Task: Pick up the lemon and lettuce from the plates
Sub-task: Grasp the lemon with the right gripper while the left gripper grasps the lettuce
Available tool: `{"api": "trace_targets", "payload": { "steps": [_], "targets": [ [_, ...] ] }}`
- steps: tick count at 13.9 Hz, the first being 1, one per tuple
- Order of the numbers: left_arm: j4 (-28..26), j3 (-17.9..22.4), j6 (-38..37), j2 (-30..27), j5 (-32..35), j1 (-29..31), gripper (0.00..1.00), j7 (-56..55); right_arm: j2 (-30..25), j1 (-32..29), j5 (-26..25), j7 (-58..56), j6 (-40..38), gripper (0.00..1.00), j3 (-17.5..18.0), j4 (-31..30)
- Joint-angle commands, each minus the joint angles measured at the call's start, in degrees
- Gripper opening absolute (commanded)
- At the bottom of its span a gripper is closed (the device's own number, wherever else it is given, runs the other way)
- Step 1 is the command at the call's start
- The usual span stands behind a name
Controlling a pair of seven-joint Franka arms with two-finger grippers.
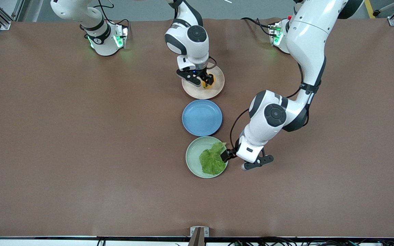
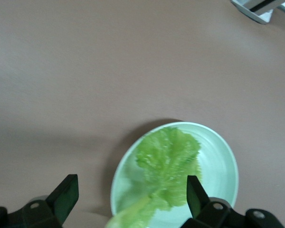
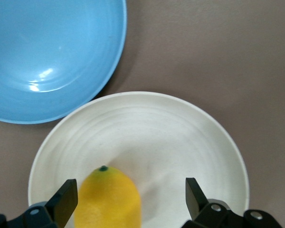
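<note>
The lettuce (image 1: pixel 212 160) fans out thin and ruffled from a narrow pale stem (image 2: pixel 137 213), so its broad leaf should curl into folds once I lift it by that stem.
The lemon (image 1: pixel 208 83) lies on the beige plate (image 1: pixel 197 93). My right gripper (image 1: pixel 205 81) is open and low over that plate, with the lemon (image 3: pixel 109 199) between its fingers, closer to one finger (image 3: pixel 64 197). The beige plate (image 3: pixel 171 137) looks white in the right wrist view. The lettuce (image 1: pixel 212 159) lies on the mint plate (image 1: pixel 193 155). My left gripper (image 1: pixel 225 155) is open at that plate's edge toward the left arm's end. The leaf (image 2: pixel 168 161) spreads on the plate (image 2: pixel 218 166), and its paler stem end lies between the open fingers (image 2: pixel 66 190).
An empty blue plate (image 1: pixel 202 118) sits between the beige and mint plates and also shows in the right wrist view (image 3: pixel 47 52). The three plates form a line down the middle of the brown table (image 1: pixel 80 136). Both arm bases stand along the table's edge farthest from the front camera.
</note>
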Motion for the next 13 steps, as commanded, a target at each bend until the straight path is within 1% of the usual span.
{"api": "trace_targets", "payload": {
  "steps": [1, 2, 4, 6, 8, 9, 11, 12, 13],
  "targets": [
    [2.08, -1.00, 2.48, 2.90, -1.48, -0.82, 0.99, -2.36, 2.77, 1.56, -1.22, 1.92, 0.15, 1.00, -0.87, 3.05],
    [2.08, -1.00, 2.49, 3.08, -1.48, -1.35, 0.96, -3.68, 3.12, 1.65, -1.30, 2.01, 1.37, 1.00, -0.79, 3.05],
    [1.99, -1.09, 2.49, 3.69, -1.48, -2.06, 0.82, -7.19, 4.35, 2.96, -1.30, 3.50, 3.40, 1.00, -0.87, 3.05],
    [1.99, -1.09, 2.49, 4.31, -1.57, -2.59, 0.72, -8.70, 5.23, 3.58, -1.39, 4.12, 4.80, 1.00, -0.88, 3.05],
    [1.99, -1.00, 2.49, 5.27, -1.40, -2.76, 0.69, -8.79, 5.76, 4.28, -1.39, 4.55, 5.07, 0.99, -0.96, 3.05],
    [1.99, -1.00, 2.49, 5.71, -1.31, -3.11, 0.69, -8.79, 5.85, 4.72, -1.39, 4.82, 5.08, 0.96, -0.96, 3.05],
    [2.08, -1.00, 2.49, 6.33, -1.22, -3.12, 0.68, -8.79, 5.85, 5.16, -1.65, 4.73, 5.08, 0.85, -1.05, 3.05],
    [2.17, -1.00, 2.49, 6.51, -1.13, -3.12, 0.66, -8.79, 5.85, 5.17, -2.09, 4.73, 5.08, 0.69, -1.05, 3.05],
    [2.52, -1.00, 2.49, 6.77, -1.22, -3.12, 0.64, -8.79, 5.85, 4.99, -2.18, 4.73, 5.08, 0.46, -1.05, 3.05]
  ]
}}
